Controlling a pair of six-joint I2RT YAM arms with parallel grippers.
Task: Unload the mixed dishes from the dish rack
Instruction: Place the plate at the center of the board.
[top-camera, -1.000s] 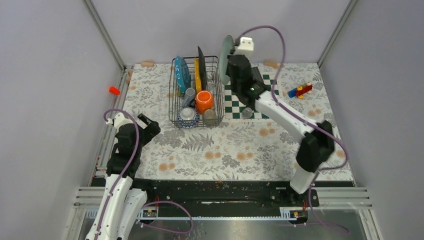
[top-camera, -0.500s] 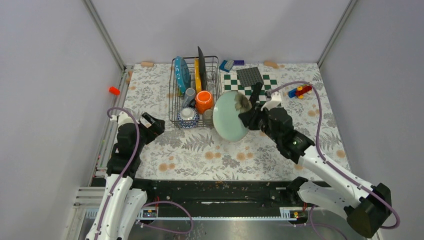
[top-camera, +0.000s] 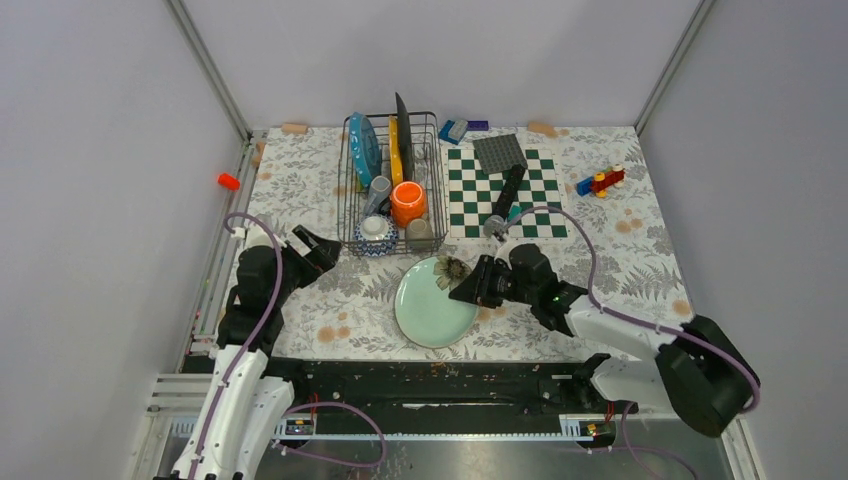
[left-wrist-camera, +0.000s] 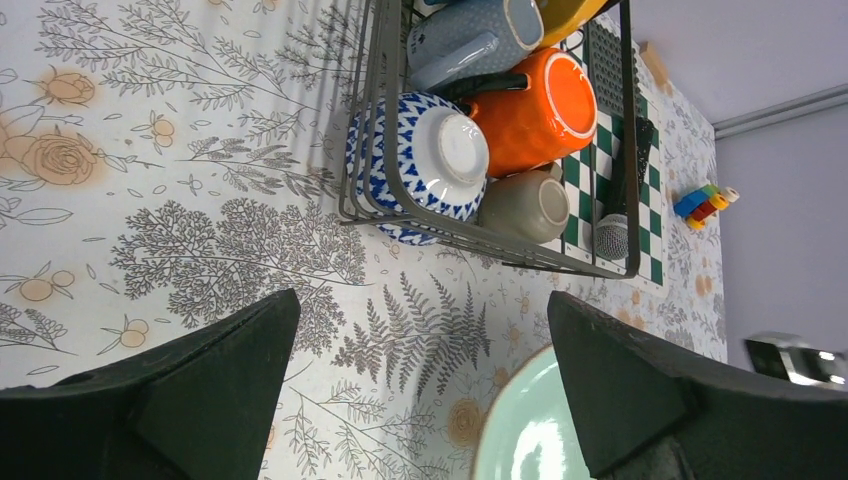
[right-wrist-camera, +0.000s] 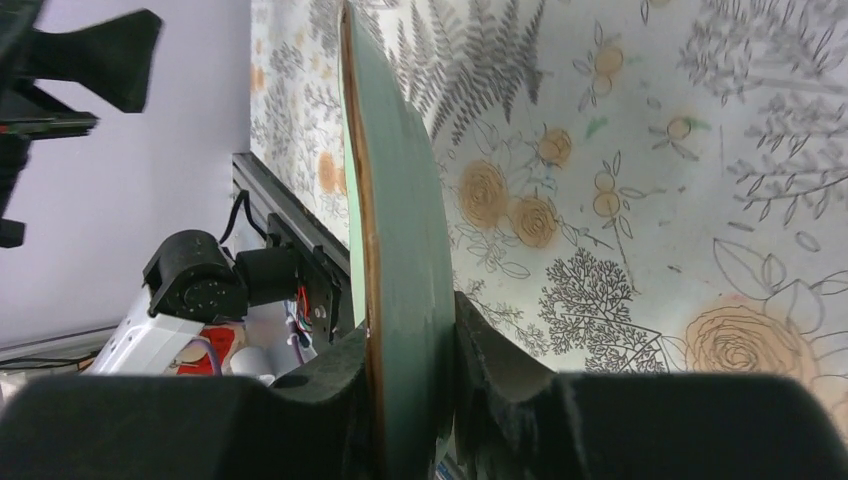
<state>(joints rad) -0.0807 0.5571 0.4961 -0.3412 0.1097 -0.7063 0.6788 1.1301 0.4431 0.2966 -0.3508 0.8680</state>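
Note:
The pale green plate (top-camera: 430, 312) is face up next to clear floral cloth (top-camera: 366, 312), so the robot's right gripper goes on bringing the plate down toward that clear cloth until it lies flat.
The dark wire dish rack (top-camera: 347, 190) stands at the back left. It holds a blue dotted plate (top-camera: 364, 146), a yellow plate (top-camera: 395, 150), a dark plate (top-camera: 403, 124), an orange mug (top-camera: 408, 203), grey cups (top-camera: 420, 231) and a patterned bowl (top-camera: 374, 233). My right gripper (top-camera: 462, 291) is shut on the rim of a pale green plate (top-camera: 434, 303), held low over the floral cloth; the right wrist view shows the plate (right-wrist-camera: 395, 200) edge-on between the jaws. My left gripper (top-camera: 318, 248) is open and empty just left of the rack; bowl (left-wrist-camera: 425, 160) and mug (left-wrist-camera: 535, 110) show in its view.
A green-and-white checkerboard mat (top-camera: 500, 195) lies right of the rack with a grey studded plate (top-camera: 499, 152) and a black microphone with a grey head (top-camera: 493, 228) on it. Toy bricks (top-camera: 600, 182) lie at the back right, blue bricks (top-camera: 453, 130) behind the checkerboard mat.
My right arm has swung the green plate from high up just right of the rack, down and forward, to low over the cloth in front of the rack. My left gripper has crept toward the rack.

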